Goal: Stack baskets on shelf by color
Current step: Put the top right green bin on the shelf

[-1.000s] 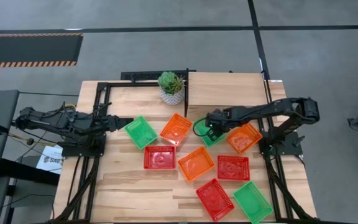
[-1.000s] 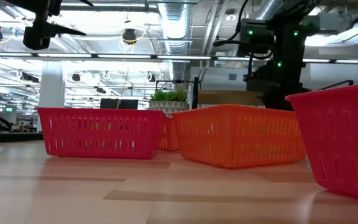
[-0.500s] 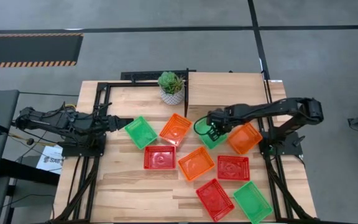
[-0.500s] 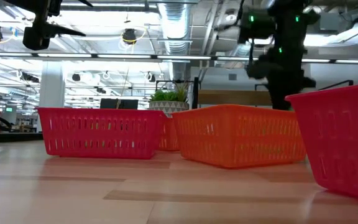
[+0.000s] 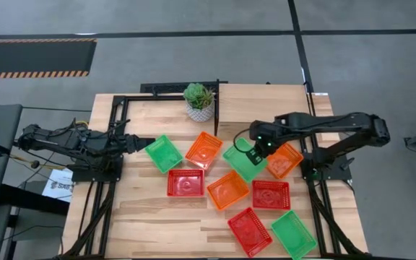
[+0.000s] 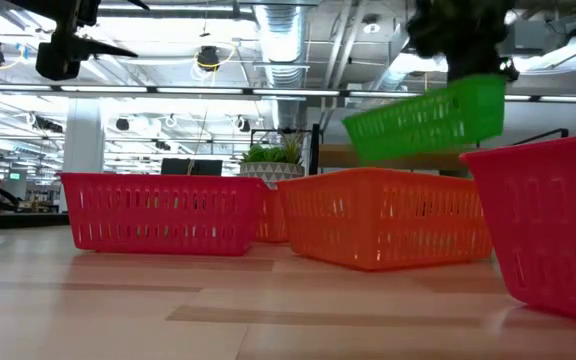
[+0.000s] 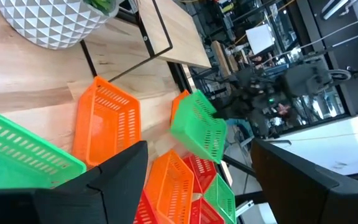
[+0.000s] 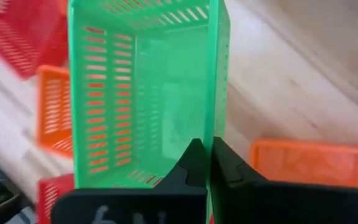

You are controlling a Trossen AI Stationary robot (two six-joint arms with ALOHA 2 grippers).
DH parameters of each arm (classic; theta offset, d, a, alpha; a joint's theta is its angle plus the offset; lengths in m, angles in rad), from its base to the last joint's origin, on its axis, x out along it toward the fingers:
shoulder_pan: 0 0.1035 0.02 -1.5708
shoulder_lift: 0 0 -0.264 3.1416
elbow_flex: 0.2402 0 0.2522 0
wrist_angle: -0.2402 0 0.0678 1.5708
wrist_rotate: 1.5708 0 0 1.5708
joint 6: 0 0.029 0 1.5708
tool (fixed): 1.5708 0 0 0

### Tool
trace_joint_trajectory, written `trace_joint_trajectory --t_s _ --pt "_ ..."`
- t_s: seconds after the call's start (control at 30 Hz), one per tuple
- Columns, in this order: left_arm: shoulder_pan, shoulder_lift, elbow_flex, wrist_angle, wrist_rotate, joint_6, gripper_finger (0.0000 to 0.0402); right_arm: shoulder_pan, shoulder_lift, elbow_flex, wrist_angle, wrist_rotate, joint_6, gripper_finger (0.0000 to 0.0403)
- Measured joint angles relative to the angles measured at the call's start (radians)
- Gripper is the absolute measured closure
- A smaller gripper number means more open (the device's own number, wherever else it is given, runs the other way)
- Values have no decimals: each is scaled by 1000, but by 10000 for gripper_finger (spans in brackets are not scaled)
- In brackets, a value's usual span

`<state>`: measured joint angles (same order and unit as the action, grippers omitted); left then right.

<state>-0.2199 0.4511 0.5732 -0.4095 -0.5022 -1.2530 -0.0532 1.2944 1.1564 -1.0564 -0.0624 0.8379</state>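
The green basket's open top (image 5: 243, 160) faces up and the shelf (image 5: 261, 105) is empty, so my right gripper keeps going to the shelf and lets go once the basket rests there.
My right gripper (image 5: 256, 148) is shut on a green basket (image 5: 243, 163), held in the air over the table's middle right, in front of the shelf (image 5: 266, 101). In the low view this basket (image 6: 423, 120) hangs tilted above the orange basket (image 6: 383, 228). My left gripper (image 5: 149, 141) waits open at the table's left, beside another green basket (image 5: 163, 153) that lies flat on the tabletop. Several more red, orange and green baskets rest on their bottoms on the table. My right gripper pinches one side wall of the green basket at its rim (image 8: 219, 127), near the middle of that side, one finger inside the basket and one outside. The fingers come from above, pointing down. The basket hangs below them, lifted clear of the table and tilted.
A potted plant (image 5: 198, 101) stands at the far middle, left of the shelf. Around the lifted basket lie orange baskets (image 5: 205, 149) (image 5: 285, 160) (image 5: 228, 189) and red ones (image 5: 185, 183) (image 5: 271, 194) (image 5: 249, 231). A green one (image 5: 293, 234) is near the front right.
My right gripper has shut on the green basket's wall and gone up, shifting a little toward the table's right edge. The basket has left the table and now hangs tilted, clear of the other baskets.
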Motion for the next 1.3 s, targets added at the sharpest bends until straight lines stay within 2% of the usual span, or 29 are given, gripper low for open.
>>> trace_joint_trajectory --t_s 0.1,0.23,0.37,0.47,0.67,0.8,0.93,1.03,1.3 --pt "0 0 0 0 0 0 128 25 -42 21 -2 17 46 396" --pt "0 0 0 0 -14 -1 128 24 -103 30 24 156 119 397" --pt "0 0 0 -1 -36 -1 128 -39 -151 30 19 307 195 394" --pt "0 0 0 -1 -36 -1 128 -124 -177 30 18 351 194 390" --pt "0 0 0 -4 -36 -1 128 -370 -183 30 18 333 73 389" --pt "0 0 0 -5 -36 -1 128 -529 -172 30 42 254 -7 381" --pt "0 0 0 -5 -36 -1 128 -642 -168 30 74 152 -61 382" --pt "0 0 0 -5 -36 -1 128 -679 -164 30 74 112 -84 384" --pt "0 0 0 -4 -36 -1 128 -689 -98 30 44 109 -110 368"
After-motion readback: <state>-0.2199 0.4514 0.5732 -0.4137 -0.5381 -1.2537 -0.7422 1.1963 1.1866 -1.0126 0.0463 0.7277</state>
